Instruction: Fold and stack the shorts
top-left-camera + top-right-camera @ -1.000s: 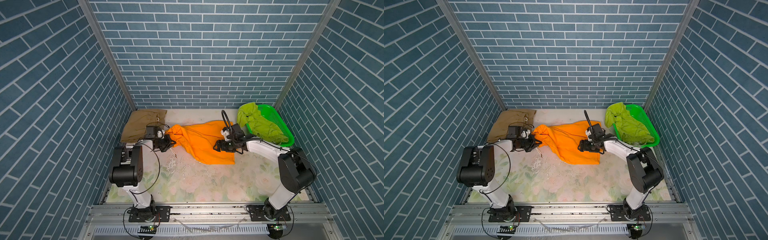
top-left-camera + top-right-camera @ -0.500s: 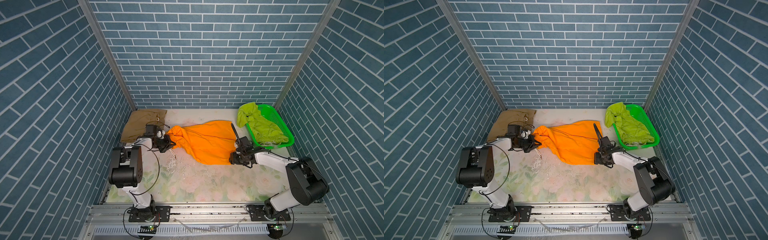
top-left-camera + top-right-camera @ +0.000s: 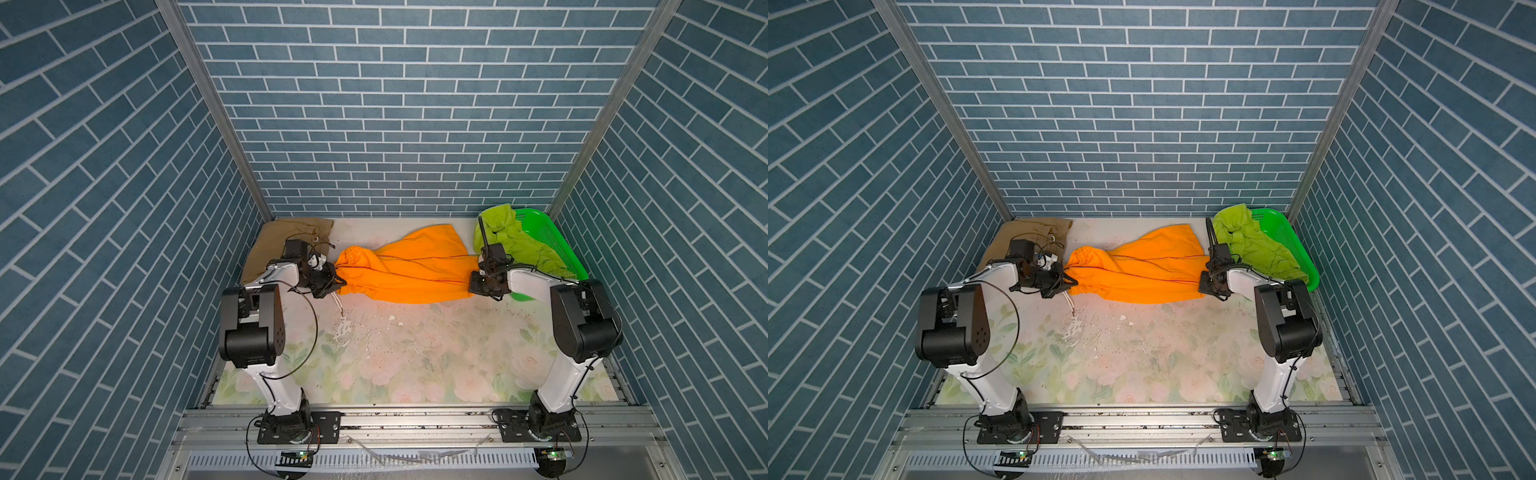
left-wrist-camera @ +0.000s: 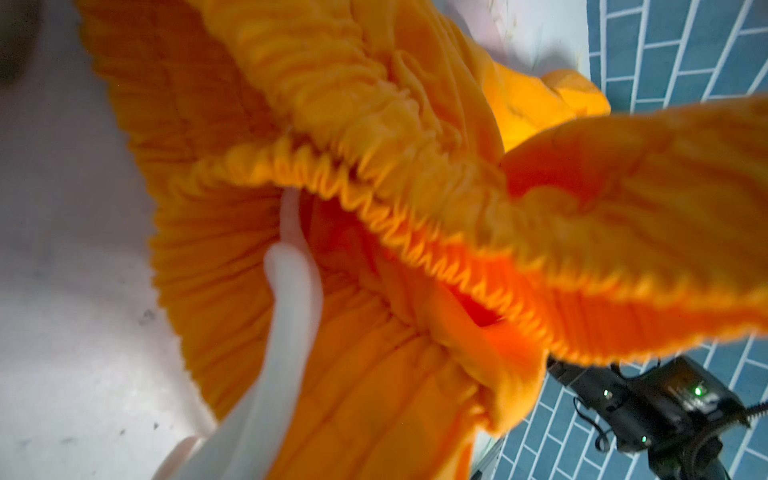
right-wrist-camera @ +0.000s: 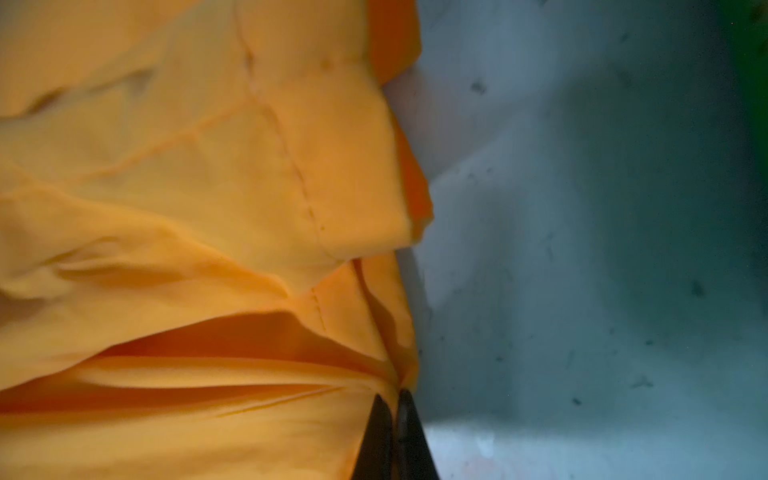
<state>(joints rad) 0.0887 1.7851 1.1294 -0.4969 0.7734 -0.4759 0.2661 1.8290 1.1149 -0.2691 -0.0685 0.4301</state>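
Note:
The orange shorts' waistband is bunched up behind its near edge. Next, I open my left gripper, grab the waistband's upper fold and spread it out toward the back.
The orange shorts lie stretched sideways across the back of the table in both top views. My left gripper is shut on their gathered waistband; cloth hides its jaws in the left wrist view, where a white drawstring hangs. My right gripper is shut on the hem corner, black fingertips pinched on the cloth edge. Tan shorts lie flat at the back left. Lime green shorts are heaped in the basket.
A green perforated basket stands at the back right, just behind my right arm. White flakes litter the floral mat. Brick-patterned walls close in on three sides, and a metal rail runs along the front.
My right gripper slid rightward along the orange shorts to the hem corner and shut on it. The shorts now lie drawn out longer. My left gripper kept its hold.

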